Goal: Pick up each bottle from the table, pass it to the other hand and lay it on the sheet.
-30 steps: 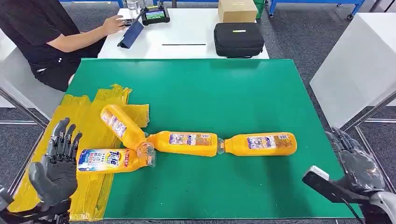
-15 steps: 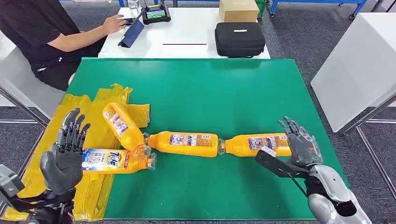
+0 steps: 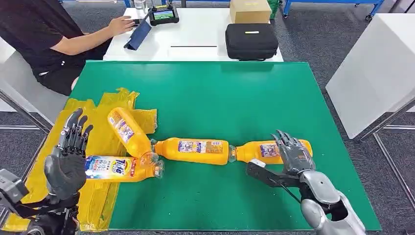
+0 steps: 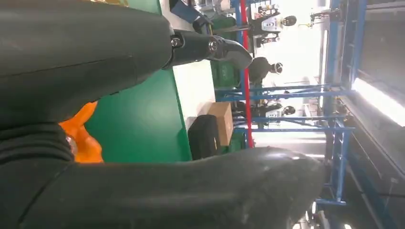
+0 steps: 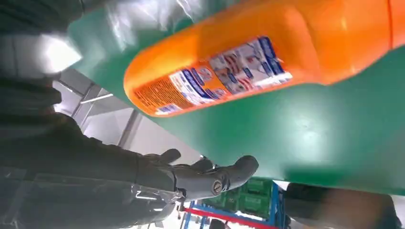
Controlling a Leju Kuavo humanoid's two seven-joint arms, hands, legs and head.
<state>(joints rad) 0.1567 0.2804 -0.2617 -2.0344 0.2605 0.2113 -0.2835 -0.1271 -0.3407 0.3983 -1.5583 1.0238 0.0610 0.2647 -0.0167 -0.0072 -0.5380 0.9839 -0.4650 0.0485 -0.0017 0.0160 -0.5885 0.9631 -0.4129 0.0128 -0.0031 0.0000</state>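
Observation:
The orange detergent bottle (image 3: 258, 151) should come free when I lift it and leave the middle bottle in place, because its cap (image 3: 231, 153) just touches that bottle's base.
Four orange bottles lie on the green mat (image 3: 220, 98). Two of them rest on the crumpled yellow sheet (image 3: 95, 125): one diagonal (image 3: 128, 131), one lengthwise (image 3: 117, 168) with a blue label. The middle bottle (image 3: 195, 151) and the right bottle (image 3: 264, 150) lie base to neck on bare mat. My right hand (image 3: 292, 154) hovers with fingers spread over the right bottle's far end, holding nothing; the right wrist view shows that bottle (image 5: 258, 62) just beyond the fingers (image 5: 210, 176). My left hand (image 3: 68, 156) stands raised, fingers apart, at the sheet's left side, beside the blue-label bottle.
A person sits at the back left with a hand (image 3: 119, 24) on a white table holding a tablet (image 3: 163, 14), a black case (image 3: 250, 41) and a cardboard box (image 3: 248, 10). A white block (image 3: 372, 73) stands off the mat's right edge.
My right hand has come down from the table's right edge and moved left, over the right bottle. The left hand has risen slightly. No bottle has moved.

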